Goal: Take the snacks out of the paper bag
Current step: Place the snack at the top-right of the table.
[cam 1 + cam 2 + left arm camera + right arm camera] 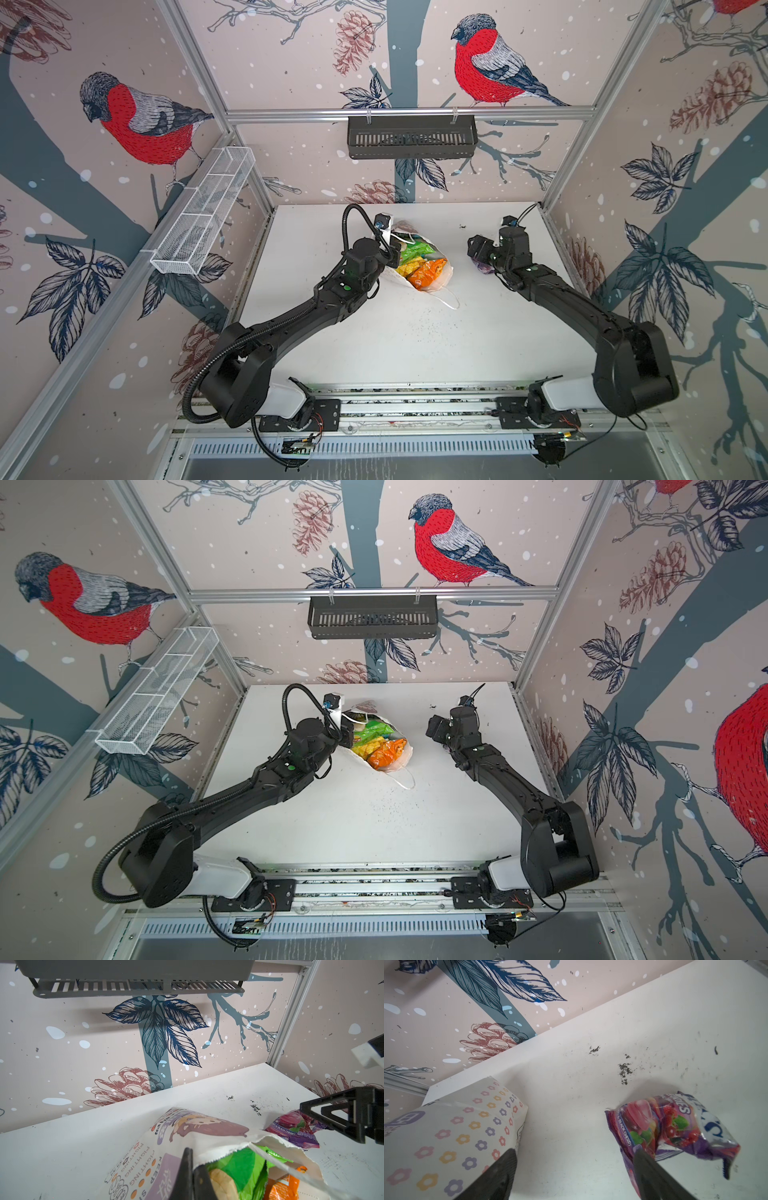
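The orange packet lies uncovered in the paper bag's opening [421,264], so I should keep my right gripper moving toward the orange packet's front end [417,281] until its fingers close there.
The white paper bag [445,277] [409,752] lies on its side on the table with its mouth open. Snacks fill the mouth: an orange packet [430,272], a yellow one [409,269] and green ones [415,249]. My left gripper [193,1159] [395,254] is shut on the paper bag's rim [218,1153], just beside a green packet [239,1165]. A purple berry packet [675,1126] [291,1129] lies loose on the table right of the bag. My right gripper [574,1150] [476,249] stands open over bare table, one finger next to the purple packet, the other by the bag's flowered side [456,1126].
A black slotted basket [411,137] hangs on the back wall and a white mesh basket [203,216] on the left wall. The bag's loop handle [451,301] trails onto the table towards the front. Dark specks [624,1070] mark the table near the back.
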